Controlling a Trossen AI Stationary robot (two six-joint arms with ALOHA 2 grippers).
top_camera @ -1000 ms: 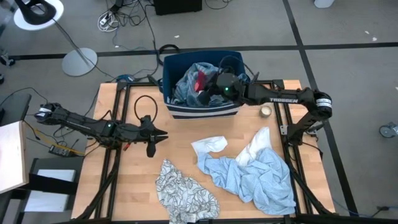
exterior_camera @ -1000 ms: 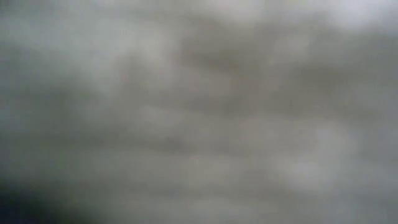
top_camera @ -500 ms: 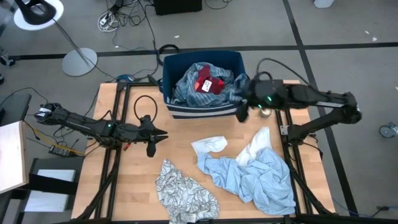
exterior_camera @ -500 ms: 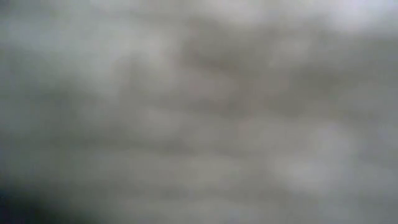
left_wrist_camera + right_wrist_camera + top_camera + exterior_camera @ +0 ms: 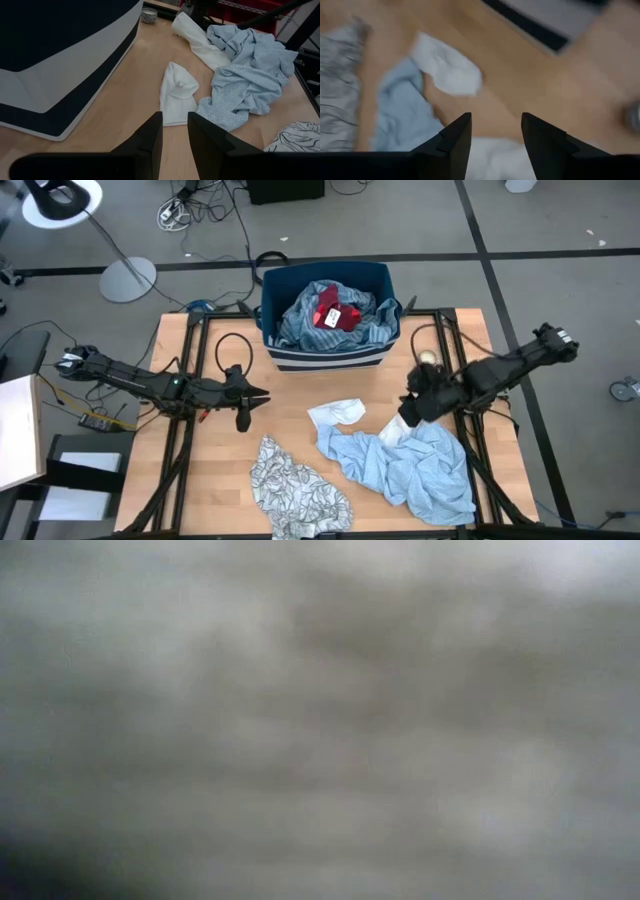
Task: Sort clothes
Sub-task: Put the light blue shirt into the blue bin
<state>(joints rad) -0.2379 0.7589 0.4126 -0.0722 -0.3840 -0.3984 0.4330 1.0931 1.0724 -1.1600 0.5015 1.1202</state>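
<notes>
The pale blue garment is on top of the longer white one (image 5: 396, 443), so the robot's open right gripper should go toward the pale blue folds (image 5: 425, 473) next until it closes there.
The dark blue bin (image 5: 325, 355) at the table's far side holds a blue-striped garment (image 5: 300, 320) with a small red one (image 5: 335, 315) on top. On the table lie a small white garment (image 5: 338, 413), a longer white one (image 5: 392, 433), a pale blue one (image 5: 415, 470) and a leaf-print one (image 5: 295, 485). My right gripper (image 5: 408, 412) hangs open and empty above the longer white garment (image 5: 495, 160). My left gripper (image 5: 255, 398) rests at the table's left, its fingers (image 5: 150, 135) a narrow gap apart, empty.
A small round roll (image 5: 428, 357) sits right of the bin. Bare wood lies between the bin and the small white garment (image 5: 175, 95). Cables and a lamp base (image 5: 128, 278) are on the floor beyond the far edge. The low view shows only a grey surface.
My right gripper has come out of the bin, swung toward the table's right edge, then gone toward the near edge and down over the longer white garment. The red garment stays on top of the pile in the bin.
</notes>
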